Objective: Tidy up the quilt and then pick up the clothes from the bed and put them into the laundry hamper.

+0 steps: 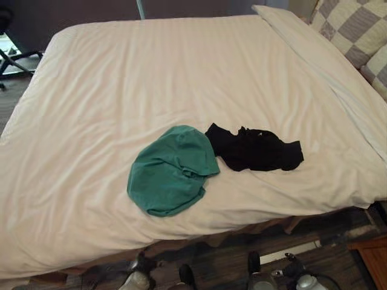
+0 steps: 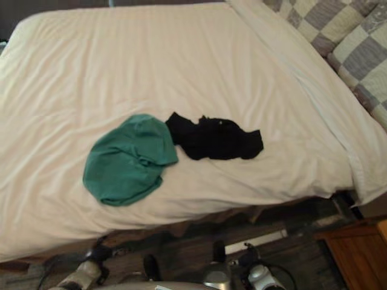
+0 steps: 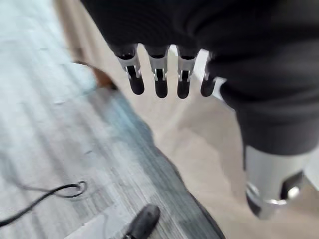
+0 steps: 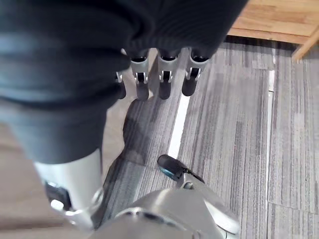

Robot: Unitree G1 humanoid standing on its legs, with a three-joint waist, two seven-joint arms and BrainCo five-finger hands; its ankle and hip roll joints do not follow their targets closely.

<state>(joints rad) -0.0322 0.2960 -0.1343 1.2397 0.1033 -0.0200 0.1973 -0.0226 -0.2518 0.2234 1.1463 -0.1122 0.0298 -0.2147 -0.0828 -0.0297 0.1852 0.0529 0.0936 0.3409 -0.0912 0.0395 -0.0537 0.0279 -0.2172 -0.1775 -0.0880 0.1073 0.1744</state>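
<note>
The robot can expect the black garment (image 1: 259, 151) to stay bunched with short drooping folds when the robot carries it, because it lies gathered in a small crumpled heap (image 1: 245, 136).
The white quilt (image 1: 181, 72) lies spread flat over the bed with light creases. A green garment (image 1: 172, 170) is bunched on it near the bed's front edge. A crumpled black garment (image 1: 254, 149) lies just to its right, touching the green one. Both hands hang low beside the bed, over the grey floor, away from the clothes. My left hand (image 3: 160, 79) has straight fingers and holds nothing, with the quilt's hanging side past them. My right hand (image 4: 149, 82) is likewise open and holds nothing.
Checked pillows (image 1: 357, 30) rest at the bed's far right, beside a white folded strip of bedding (image 1: 326, 66). A wooden piece of furniture (image 1: 372, 260) stands on the floor at the lower right. A dark chair base (image 1: 12, 57) shows at the far left.
</note>
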